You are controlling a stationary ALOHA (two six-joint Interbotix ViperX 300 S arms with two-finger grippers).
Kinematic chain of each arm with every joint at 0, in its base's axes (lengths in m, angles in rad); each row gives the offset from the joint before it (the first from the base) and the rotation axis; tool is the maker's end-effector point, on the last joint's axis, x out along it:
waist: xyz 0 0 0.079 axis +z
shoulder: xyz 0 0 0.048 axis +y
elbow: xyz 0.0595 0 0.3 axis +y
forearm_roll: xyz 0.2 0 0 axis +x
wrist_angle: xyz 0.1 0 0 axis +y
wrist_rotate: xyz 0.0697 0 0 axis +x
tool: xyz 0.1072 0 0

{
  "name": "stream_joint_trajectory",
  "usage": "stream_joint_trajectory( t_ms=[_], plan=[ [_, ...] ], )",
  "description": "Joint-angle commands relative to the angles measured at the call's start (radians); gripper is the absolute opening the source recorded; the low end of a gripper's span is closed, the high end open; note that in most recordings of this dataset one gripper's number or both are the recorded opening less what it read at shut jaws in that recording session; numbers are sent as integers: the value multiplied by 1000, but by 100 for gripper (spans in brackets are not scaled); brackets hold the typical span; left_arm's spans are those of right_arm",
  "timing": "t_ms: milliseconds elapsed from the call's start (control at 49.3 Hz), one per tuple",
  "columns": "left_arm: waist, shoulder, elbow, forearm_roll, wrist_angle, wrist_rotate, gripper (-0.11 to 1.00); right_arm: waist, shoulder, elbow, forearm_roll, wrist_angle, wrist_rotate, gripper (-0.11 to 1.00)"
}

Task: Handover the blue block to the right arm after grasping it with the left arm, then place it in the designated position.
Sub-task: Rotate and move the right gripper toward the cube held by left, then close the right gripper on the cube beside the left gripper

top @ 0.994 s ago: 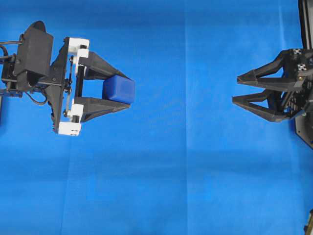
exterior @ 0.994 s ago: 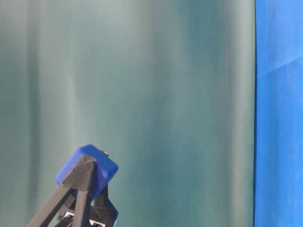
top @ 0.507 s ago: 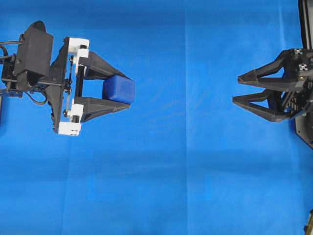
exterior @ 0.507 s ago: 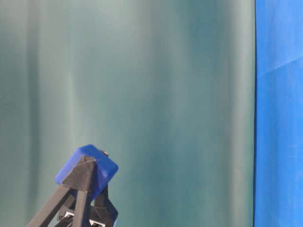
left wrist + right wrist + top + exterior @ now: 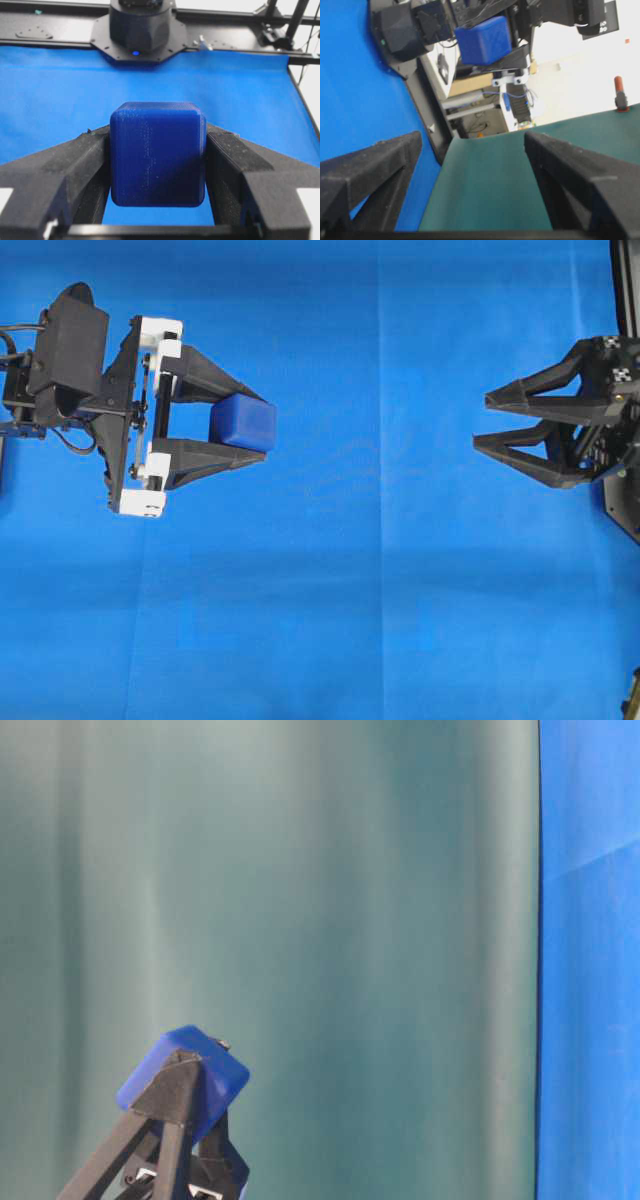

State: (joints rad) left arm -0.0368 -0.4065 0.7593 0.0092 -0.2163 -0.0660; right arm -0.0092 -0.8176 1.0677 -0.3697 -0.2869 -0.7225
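The block's loose end (image 5: 267,426) sticks out from my left gripper's fingers, facing my right gripper's open fingers. My right gripper should go on moving toward the blue block (image 5: 242,421) until those open fingers straddle the block.
The blue block (image 5: 243,423) hangs above the blue cloth, clamped between the two black fingers of my left gripper (image 5: 265,428), which points right. In the left wrist view the block (image 5: 157,152) fills the gap, with both fingers (image 5: 80,160) pressed on its sides. From table level the block (image 5: 222,1082) sits at the finger tips, tilted. My right gripper (image 5: 482,422) stands far to the right, facing the left one, open and with nothing in it. Through its spread fingers (image 5: 555,160) I see the block (image 5: 482,40) held in the distance.
Blue cloth (image 5: 380,590) covers the table. A green backdrop (image 5: 350,920) stands behind the scene at table level. The right arm's base (image 5: 142,25) sits at the far cloth edge. A black frame post (image 5: 625,270) runs along the right side.
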Motion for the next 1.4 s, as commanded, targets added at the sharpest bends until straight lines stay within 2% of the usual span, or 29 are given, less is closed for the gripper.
stream_joint_trajectory(
  t_ms=[0,994,1380],
  plan=[
    [2,-9,-11,-3,-12,2,46,0,28,-49,2,-14,2,96],
    [0,-14,-14,-2,-12,0,46,-18,575,-480,-2,-49,-3,95],
    [0,-9,-17,-2,-12,0,46,2,684,-603,-2,-43,-3,95]
  ],
)
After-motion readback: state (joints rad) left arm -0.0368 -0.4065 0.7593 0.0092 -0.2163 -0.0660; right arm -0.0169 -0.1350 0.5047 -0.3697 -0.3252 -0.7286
